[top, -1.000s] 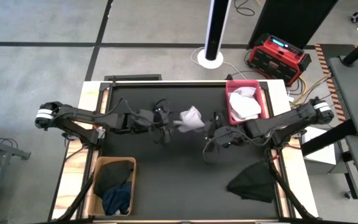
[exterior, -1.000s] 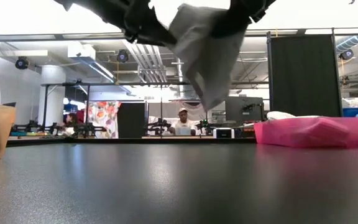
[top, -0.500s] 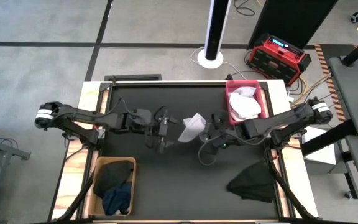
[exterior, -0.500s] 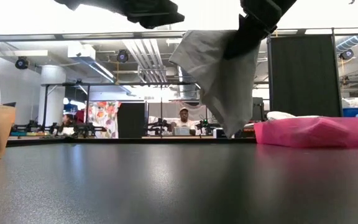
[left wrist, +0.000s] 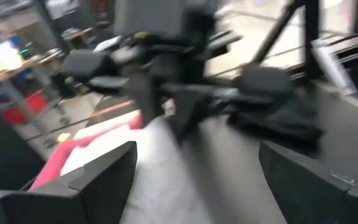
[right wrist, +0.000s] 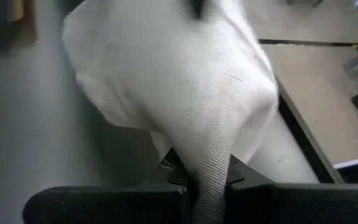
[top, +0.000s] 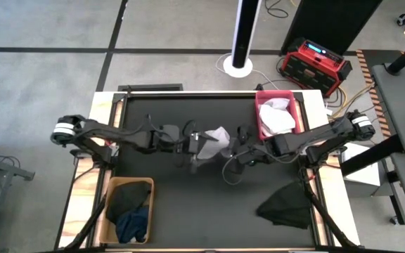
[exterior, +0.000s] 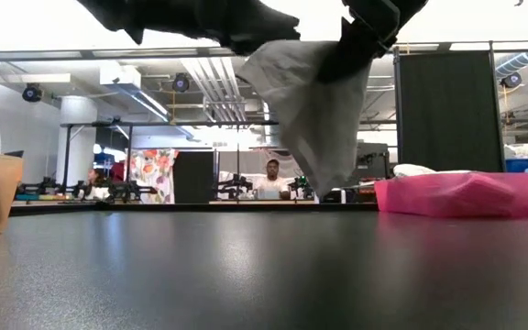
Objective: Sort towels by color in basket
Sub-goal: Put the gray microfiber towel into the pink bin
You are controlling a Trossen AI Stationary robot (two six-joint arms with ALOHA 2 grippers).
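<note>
A narrow piece of the white towel (right wrist: 212, 171) is in my right gripper, so my left gripper should hold the towel's wide part (top: 212, 144) while my right gripper grabs more of the towel.
A white towel (top: 216, 138) hangs in the air over the table's middle; it also shows in the low view (exterior: 314, 110). My right gripper (top: 233, 152) is shut on it. My left gripper (top: 197, 145) is open right beside the towel's left side, its fingers (left wrist: 104, 180) spread wide with pale cloth (left wrist: 166, 186) between them; I cannot tell whether they touch it. A black towel (top: 287, 205) lies flat on the table at the near right. More white towels (top: 276, 116) lie in the pink basket. Black and navy towels (top: 132, 211) lie in the tan basket. My right gripper pinches a bunched part of the white towel (right wrist: 207, 177) between its two fingers, coming level from the table's right. The cloth is gathered in several layers there. The towel hangs slack below the gripper, its lowest tip (exterior: 324, 188) clear of the table.
The pink basket (top: 261, 119) stands at the far right, close behind my right arm. The tan basket (top: 107, 211) stands at the near left corner. The dark tabletop (top: 188, 204) lies open between the tan basket and the black towel. People sit in the room beyond.
My left gripper, apart from the towel half a second ago, has gone toward the table's right edge and now stands at the towel's left side. The towel stays hanging from my right gripper and has swung a little toward the left.
</note>
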